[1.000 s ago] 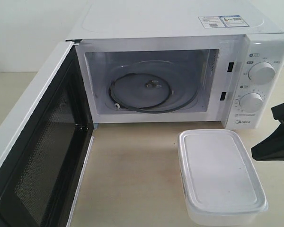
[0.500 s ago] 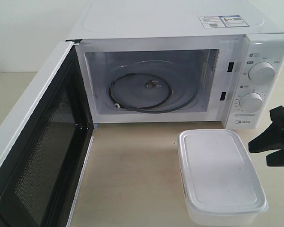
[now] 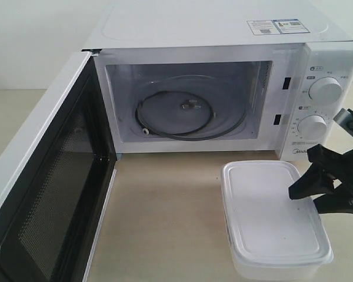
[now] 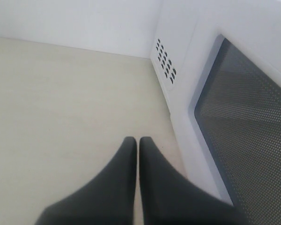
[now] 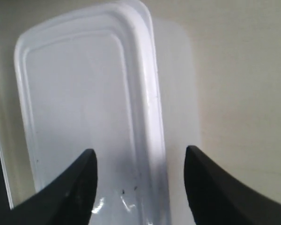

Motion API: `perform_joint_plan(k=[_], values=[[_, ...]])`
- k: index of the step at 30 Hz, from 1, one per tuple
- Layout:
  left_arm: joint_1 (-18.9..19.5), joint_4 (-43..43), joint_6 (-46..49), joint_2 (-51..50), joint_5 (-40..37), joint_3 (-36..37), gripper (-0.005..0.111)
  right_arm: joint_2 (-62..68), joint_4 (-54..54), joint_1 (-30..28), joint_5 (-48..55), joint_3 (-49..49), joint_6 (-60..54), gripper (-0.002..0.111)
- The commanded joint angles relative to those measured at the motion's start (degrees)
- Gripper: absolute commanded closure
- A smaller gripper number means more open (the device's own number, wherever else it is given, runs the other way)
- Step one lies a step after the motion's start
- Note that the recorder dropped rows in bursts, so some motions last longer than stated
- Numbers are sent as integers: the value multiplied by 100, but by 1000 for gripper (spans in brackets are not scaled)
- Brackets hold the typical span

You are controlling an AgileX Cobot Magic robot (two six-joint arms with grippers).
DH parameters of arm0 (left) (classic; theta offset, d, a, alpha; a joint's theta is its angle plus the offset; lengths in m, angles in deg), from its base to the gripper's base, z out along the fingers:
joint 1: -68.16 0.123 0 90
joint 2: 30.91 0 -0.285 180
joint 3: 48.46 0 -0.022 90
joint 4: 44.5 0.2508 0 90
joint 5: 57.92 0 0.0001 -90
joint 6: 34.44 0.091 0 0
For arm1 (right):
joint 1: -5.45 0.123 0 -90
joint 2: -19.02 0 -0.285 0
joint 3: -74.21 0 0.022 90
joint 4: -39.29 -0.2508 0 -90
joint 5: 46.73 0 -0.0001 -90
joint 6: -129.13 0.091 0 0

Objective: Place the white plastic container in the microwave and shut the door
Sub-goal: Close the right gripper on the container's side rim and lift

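I expect that when I lift the white plastic container by its long edge, the lid will stay on, since its rim sits flush all around.
The white plastic container lies lidded on the table in front of the microwave, below its dials. The door stands wide open to the left, showing the glass turntable. My right gripper is open and hangs over the container's right rim. In the right wrist view the container fills the left half of the frame, and my right gripper straddles its long edge without touching it. My left gripper is shut on nothing, above bare table beside the outer face of the door. The exterior view does not show it.
The microwave's side wall with vent holes stands past the left gripper, by the back wall. Two round dials sit on the microwave's right panel. Bare tabletop lies between the open door and the container.
My right gripper has come in from the right edge, moving left and a little down until it is over the container's right rim. The container, door and microwave have not moved.
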Motion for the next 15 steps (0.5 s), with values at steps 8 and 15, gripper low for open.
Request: perform_joint_plan(k=[8, 15], values=[[8, -12, -21, 13, 34, 17, 103, 200, -75, 8, -9, -24, -57, 55], [8, -12, -21, 13, 34, 17, 103, 200, -62, 8, 65, -24, -57, 67]])
